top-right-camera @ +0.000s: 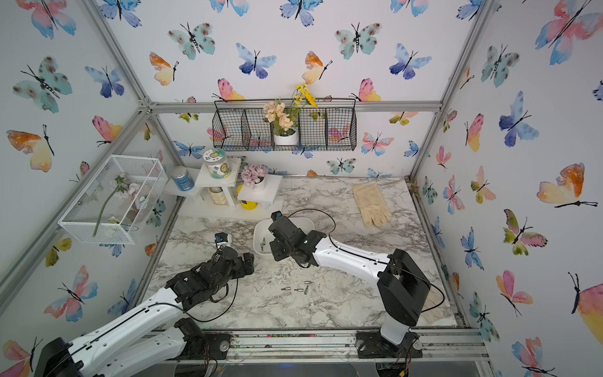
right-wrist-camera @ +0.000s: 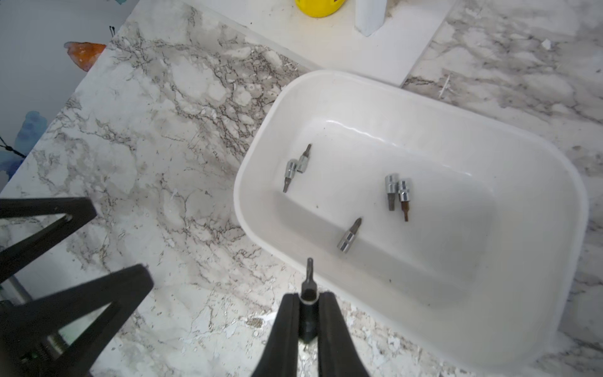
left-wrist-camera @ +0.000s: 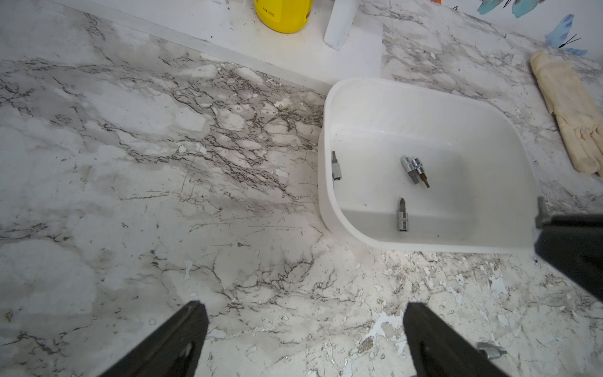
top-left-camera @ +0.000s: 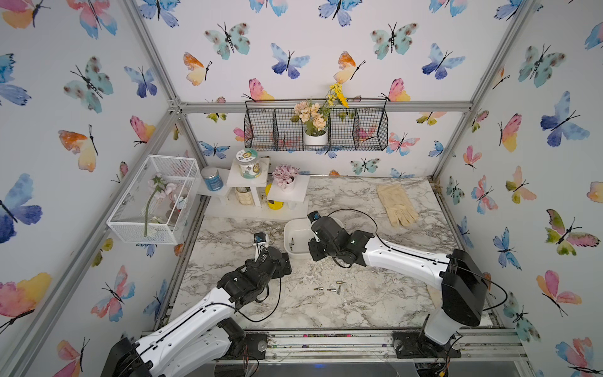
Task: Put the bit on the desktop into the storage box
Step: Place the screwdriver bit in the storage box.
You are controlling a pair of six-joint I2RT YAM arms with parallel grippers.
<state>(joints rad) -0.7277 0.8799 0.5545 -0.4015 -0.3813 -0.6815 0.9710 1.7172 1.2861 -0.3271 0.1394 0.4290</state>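
The bit's tip is over the storage box's rim and its far bottom is clear, so my right gripper keeps moving inward and lets go of the bit there.
The white storage box sits mid-desktop with several metal bits lying in it. My right gripper is shut on one bit, whose tip reaches the box's rim. Several more bits lie loose on the marble desktop in front of the box. My left gripper hangs open and empty over bare marble, just left of the box.
A cream glove lies at the back right. White shelf risers with jars and a yellow container stand behind the box. A white mesh cage hangs on the left wall and a black wire basket on the back wall.
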